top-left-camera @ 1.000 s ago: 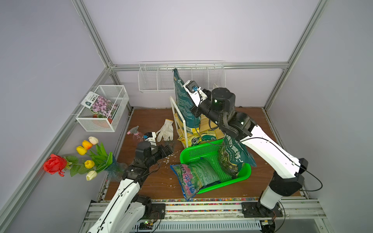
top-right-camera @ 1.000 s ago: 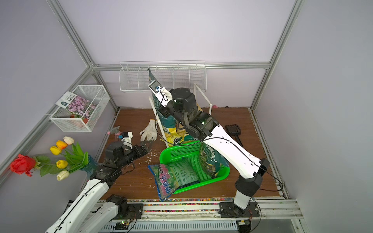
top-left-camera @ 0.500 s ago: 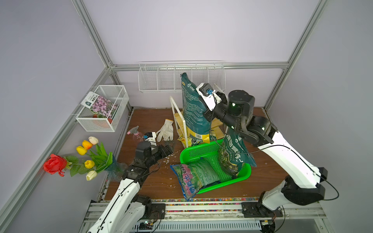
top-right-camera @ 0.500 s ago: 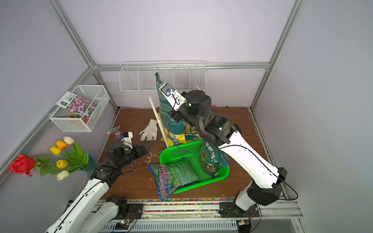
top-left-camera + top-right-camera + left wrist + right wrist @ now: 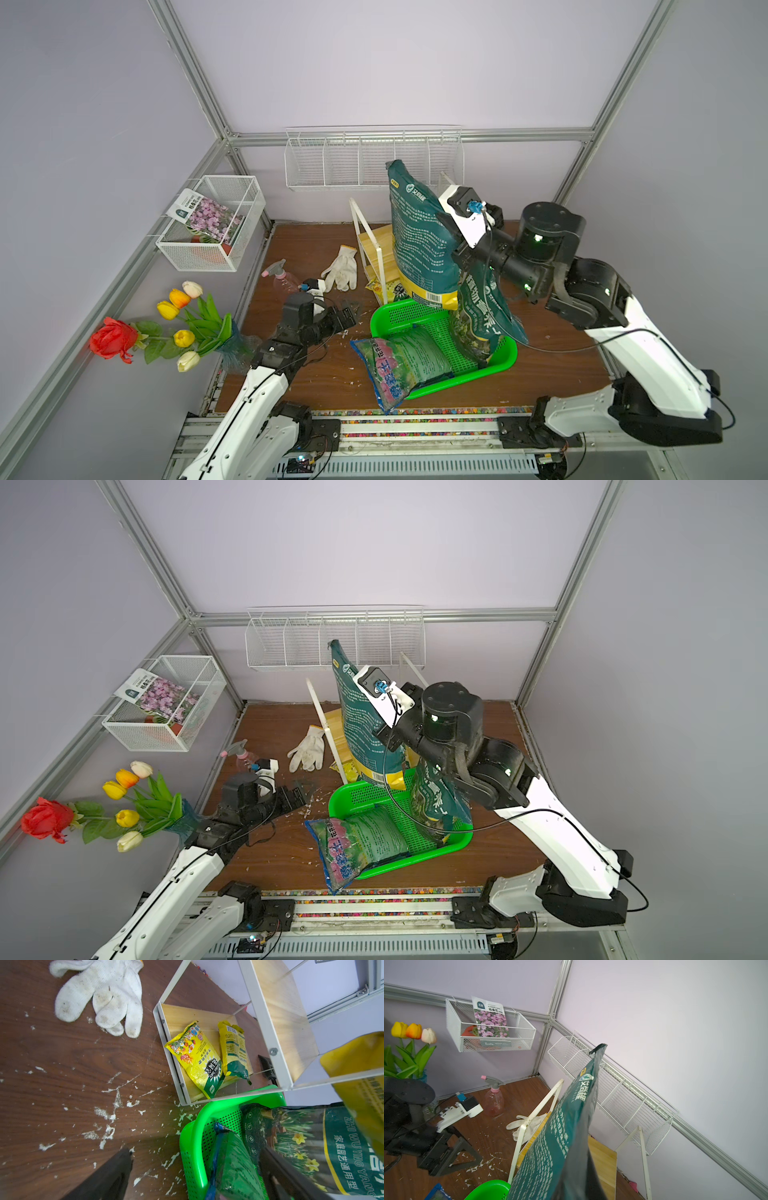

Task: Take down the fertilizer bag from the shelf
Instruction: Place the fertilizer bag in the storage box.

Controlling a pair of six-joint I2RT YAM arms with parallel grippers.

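Note:
The fertilizer bag hangs upright, its yellow bottom (image 5: 428, 294) pointing down near the basket's free middle (image 5: 441, 332), so the robot's right gripper should keep lowering it there until the bag stands.
The fertilizer bag (image 5: 419, 241) (image 5: 365, 725) is dark green with a yellow bottom. It hangs upright in the air, off the shelf (image 5: 365, 245) (image 5: 328, 729), with its bottom above the back rim of the green basket (image 5: 469, 378). My right gripper (image 5: 451, 232) is shut on the bag's right edge; in the right wrist view the bag (image 5: 556, 1147) hides most of the jaws. The shelf's top board (image 5: 602, 1157) is bare. My left gripper (image 5: 347, 318) (image 5: 195, 1178) stands open, low over the floor by the basket's left rim (image 5: 195, 1147), holding nothing.
The basket holds an upright dark bag (image 5: 482, 316) and a green-pink bag (image 5: 399, 365) lying over its front rim. Two small yellow bags (image 5: 197, 1057) lie on the shelf's lower board. Glove (image 5: 343, 268), spray bottle (image 5: 282, 278), flowers (image 5: 166, 328), mesh box basket (image 5: 212, 224), wire rack (image 5: 374, 162).
My right arm has carried the fertilizer bag off the shelf, to the right and toward the front, over the basket. The left arm has moved slightly toward the front.

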